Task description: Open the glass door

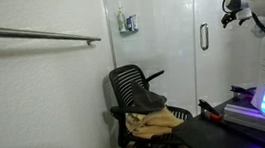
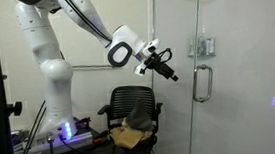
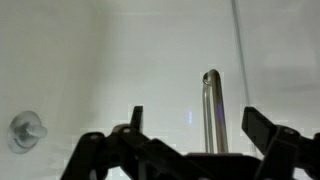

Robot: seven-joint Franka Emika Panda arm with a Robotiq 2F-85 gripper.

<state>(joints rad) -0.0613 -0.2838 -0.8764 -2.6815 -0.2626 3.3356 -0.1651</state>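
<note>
The door handle stands off-centre (image 3: 214,112), closer to one finger of my open gripper. I should move across and get the handle's upper part (image 2: 208,72) into the gap before closing.
The glass door (image 1: 181,38) is a tall whitish glossy panel, seen in both exterior views (image 2: 237,68). Its short vertical grey loop handle (image 1: 205,38) sits near its edge and shows in both exterior views (image 2: 201,83). In the wrist view the handle (image 3: 211,110) stands upright between my fingers, farther off. My gripper (image 2: 167,70) is open and empty, pointing at the door and a short way from the handle. It also shows at the frame edge in an exterior view (image 1: 230,18) and in the wrist view (image 3: 195,125).
A black mesh office chair (image 1: 140,98) with tan and grey cloth on its seat stands before the glass. A handleless panel bears a small shelf of bottles (image 1: 128,23). A white wall carries a long horizontal rail (image 1: 37,34). The robot base has glowing blue lights (image 2: 67,130).
</note>
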